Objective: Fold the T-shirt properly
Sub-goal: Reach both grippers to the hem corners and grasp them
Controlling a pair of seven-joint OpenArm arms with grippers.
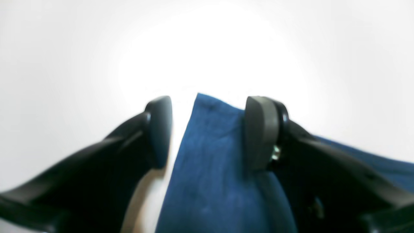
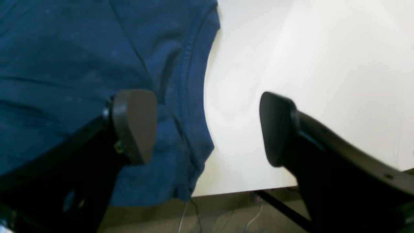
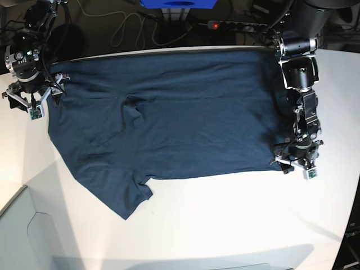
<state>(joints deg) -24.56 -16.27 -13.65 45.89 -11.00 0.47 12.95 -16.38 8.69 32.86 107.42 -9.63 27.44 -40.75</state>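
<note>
The T-shirt's corner (image 1: 213, 116) bends up softly between the fingers, so the T-shirt's far edge (image 3: 225, 172) will bunch up into a loose fold when I move it toward the T-shirt's near edge.
The dark navy T-shirt (image 3: 180, 118) lies spread flat on the white table (image 3: 225, 225), one sleeve pointing toward the near left. At the shirt's right edge my left gripper (image 3: 293, 163) stands open. In the left wrist view a corner of the T-shirt (image 1: 210, 155) shows between the fingers of that gripper (image 1: 210, 131); it lies on the table below the right pad, and a gap shows beside the left one. My right gripper (image 3: 35, 97) is open at the shirt's far left corner. In its own view this gripper (image 2: 205, 127) has one finger over the T-shirt's hem (image 2: 181, 97) and the other over bare table.
The table's edge (image 2: 242, 191) runs just below the right gripper, with floor and cables beyond it. A power strip (image 3: 236, 25) and loose cables lie behind the table at the back. The table's front left corner (image 3: 17, 197) is cut off diagonally.
</note>
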